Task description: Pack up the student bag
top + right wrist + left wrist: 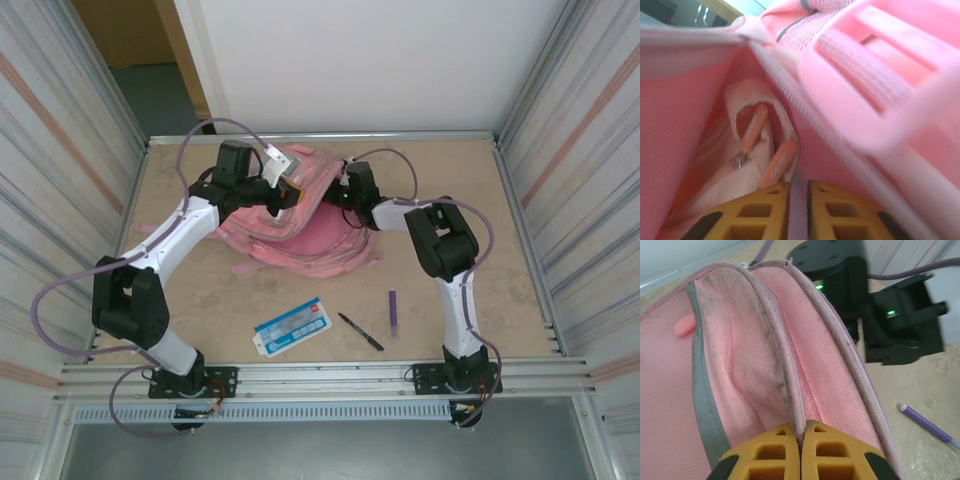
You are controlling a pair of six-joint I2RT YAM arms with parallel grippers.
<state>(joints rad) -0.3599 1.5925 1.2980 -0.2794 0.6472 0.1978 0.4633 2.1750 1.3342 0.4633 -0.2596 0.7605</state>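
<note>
The blue-and-white pack [292,327] is lying flat on my left gripper's side. Next, my left gripper leaves the bag's rim and raises the pack's end [264,342] for my right gripper.
The student bag [300,225], a large pink backpack, lies at the back middle of the table with its main opening held apart. My left gripper [288,188] is shut on the bag's upper rim, its yellow fingers [775,450] pinching the grubby pink seam [790,390]. My right gripper [343,193] reaches into the opening from the right. Its fingertips [799,182] are close together on a slim lilac thing [799,210]; whether that is a pen or a bag edge I cannot tell. Inside the bag, two orange-pink sticks [752,132] sit in a white loop.
On the bare table in front of the bag lie a blue-and-white flat pack [292,326], a black pen [360,331] and a purple pen [393,311]. Metal rails and corrugated walls close in the table on both sides.
</note>
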